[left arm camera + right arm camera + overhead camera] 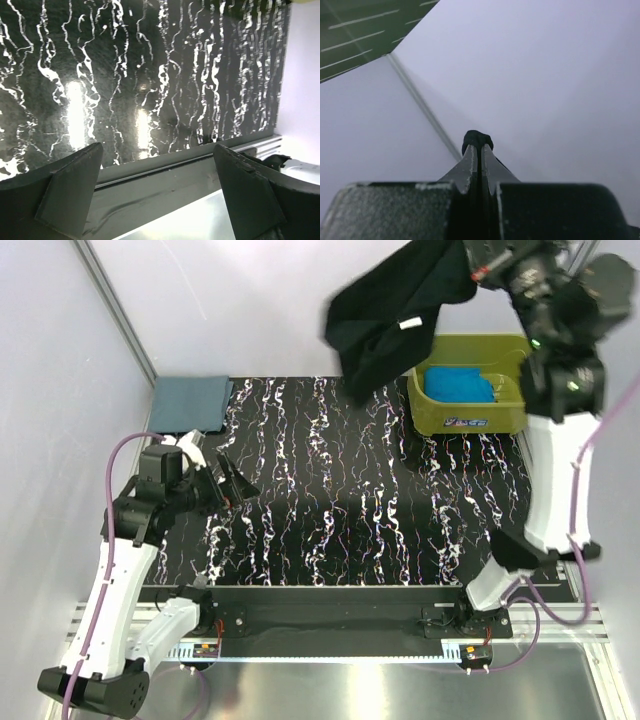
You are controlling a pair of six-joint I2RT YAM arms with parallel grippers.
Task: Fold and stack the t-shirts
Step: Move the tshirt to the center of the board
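My right gripper should lower the black t-shirt (385,335) across the table's middle (345,515) before my left gripper takes its loose end, because the t-shirt hangs far from my left gripper.
The large black t-shirt (395,315) hangs in the air at the back right, above the table and partly in front of the tub. My right gripper (478,268) is raised high and shut on its top edge. In the right wrist view a small bunch of black cloth (477,138) sticks out past the closed right gripper (481,150). The slate grey-blue t-shirt (190,402) lies folded flat at the table's back left corner. The turquoise-blue t-shirt (458,385) lies bunched inside the tub. My left gripper (225,485) (160,195) hovers over the table's left side, open and holding nothing.
The olive-green tub (505,410) stands at the back right of the black marbled table (340,500). The left wrist view shows the table's near edge rail (165,167) between the spread fingers (70,192). Pale walls enclose the left and back sides.
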